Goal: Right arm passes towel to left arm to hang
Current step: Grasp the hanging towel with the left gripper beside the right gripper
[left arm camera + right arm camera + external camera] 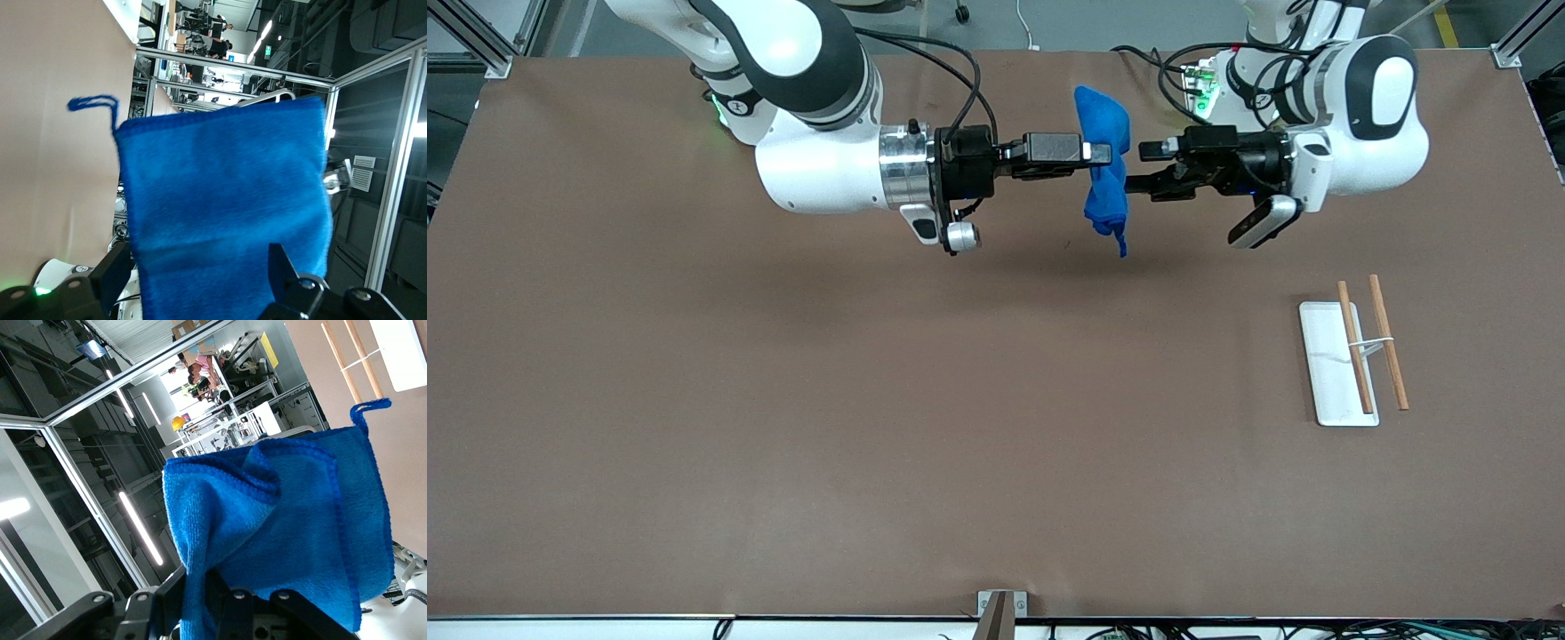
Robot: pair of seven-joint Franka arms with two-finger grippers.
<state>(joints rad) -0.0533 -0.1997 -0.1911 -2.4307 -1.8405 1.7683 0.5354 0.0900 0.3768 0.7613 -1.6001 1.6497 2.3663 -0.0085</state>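
My gripper will lay the blue towel (1104, 123) across the wooden rods, and the towel will then fold down over them, because it droops limply (1107, 203) below my right gripper.
The bright blue towel (1104, 191) hangs in the air over the table's middle, toward the robots' bases. My right gripper (1101, 154) is shut on its upper part, with cloth bunched above the fingers and the rest drooping below. In the right wrist view the towel (300, 520) is pinched between the jaws of the right gripper (203, 597). My left gripper (1136, 169) faces it from the left arm's end, open, its fingers straddling the towel's edge. In the left wrist view the towel (220, 200) fills the gap of the left gripper (199, 277), and its corner loop (93, 103) sticks out.
A white tray (1329, 373) lies toward the left arm's end of the table, nearer to the front camera than the grippers. Two wooden rods (1389, 354) on a small white rack stand over and beside it. The table itself is bare brown.
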